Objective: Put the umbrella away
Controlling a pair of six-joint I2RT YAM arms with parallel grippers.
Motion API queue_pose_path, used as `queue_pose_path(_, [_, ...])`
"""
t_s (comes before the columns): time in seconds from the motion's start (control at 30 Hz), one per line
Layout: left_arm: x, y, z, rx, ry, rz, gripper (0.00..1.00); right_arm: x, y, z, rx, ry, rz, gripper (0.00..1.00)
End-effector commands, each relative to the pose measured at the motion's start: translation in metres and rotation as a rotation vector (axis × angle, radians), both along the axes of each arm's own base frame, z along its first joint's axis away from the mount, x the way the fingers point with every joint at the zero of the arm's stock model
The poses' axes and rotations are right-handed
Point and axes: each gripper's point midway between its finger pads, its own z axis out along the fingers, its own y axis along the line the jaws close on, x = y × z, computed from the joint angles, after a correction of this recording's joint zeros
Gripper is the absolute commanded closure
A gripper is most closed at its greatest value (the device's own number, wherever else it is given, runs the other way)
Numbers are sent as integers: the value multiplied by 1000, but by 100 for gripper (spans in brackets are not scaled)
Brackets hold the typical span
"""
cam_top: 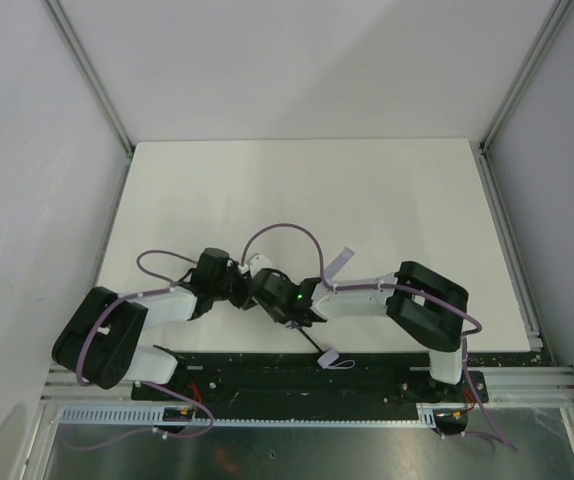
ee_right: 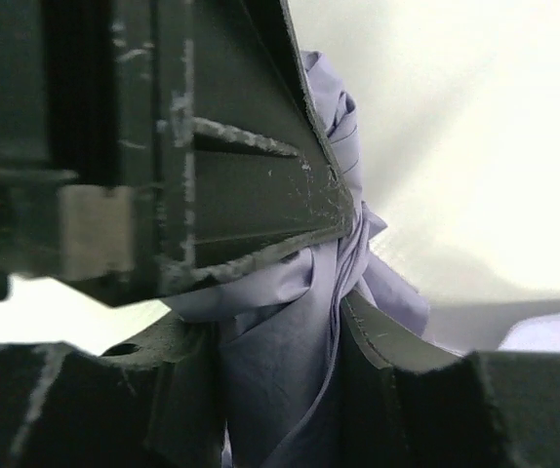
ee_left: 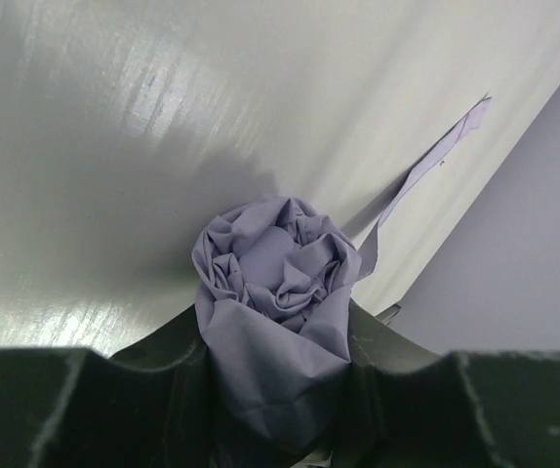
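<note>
A canopy fold [ee_right: 295,356] is held by my right gripper outside my left gripper's finger. My left gripper should open and then close around the fold [ee_left: 321,327] before my right gripper goes away.
The umbrella [ee_left: 278,261] is folded, its lavender-grey canopy bunched into a roll. My left gripper [ee_left: 275,336] is shut on that roll, with fabric pressed against both fingers [ee_left: 158,390]. My right gripper [ee_right: 280,366] is shut on the canopy [ee_right: 260,292] too, right beside the left arm's black finger [ee_right: 231,175]. From above, both grippers [cam_top: 239,287] [cam_top: 269,295] meet near the table's front middle and hide the canopy. The thin black shaft [cam_top: 310,343] runs to the pale handle [cam_top: 331,359] at the front edge. A closing strap [cam_top: 339,262] sticks out behind.
The white table [cam_top: 367,190] stretches out behind the arms. Grey walls with metal posts [cam_top: 92,75] close it in on three sides. Lavender cables [cam_top: 285,230] loop over both arms. The black base rail [cam_top: 267,375] runs along the front edge.
</note>
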Motion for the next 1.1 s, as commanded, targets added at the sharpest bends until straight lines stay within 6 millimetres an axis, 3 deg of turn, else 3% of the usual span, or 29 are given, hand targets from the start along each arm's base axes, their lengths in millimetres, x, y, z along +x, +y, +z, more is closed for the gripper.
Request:
queue_pose_path(0.0, [-22,20,-26,113,96,16,70,-7,-29,-53,62,244,-15,100])
queue_pose_path(0.07, [-20,20,-23,118,69,5,48,-11,-25,-59,164,348,17,100])
queue_pose_path(0.2, [-22,22,-23,127,54,-3,21,-24,-13,-55,399,549,95,100])
queue_pose_path(0.3, [-25,23,-29,137,75,-10,13,-29,-7,-39,577,674,152,100])
queue_pose_path(0.43, [-25,23,-39,159,100,-25,14,-32,-1,-18,740,782,225,100])
queue_pose_path(0.57, [-18,19,-39,157,87,-31,28,-36,5,1,851,851,299,100])
queue_pose_path(0.87, [-7,8,-23,131,33,-40,93,-26,4,1,824,796,244,100])
queue_pose_path(0.9, [-8,8,-23,129,34,-42,96,-23,2,-1,800,768,229,98])
queue_pose_path(0.97, [-10,7,-23,121,42,-35,99,-13,-4,-5,726,692,166,86])
queue_pose_path(1.07, [-13,8,-22,107,67,-9,100,-6,-17,-15,525,542,88,57])
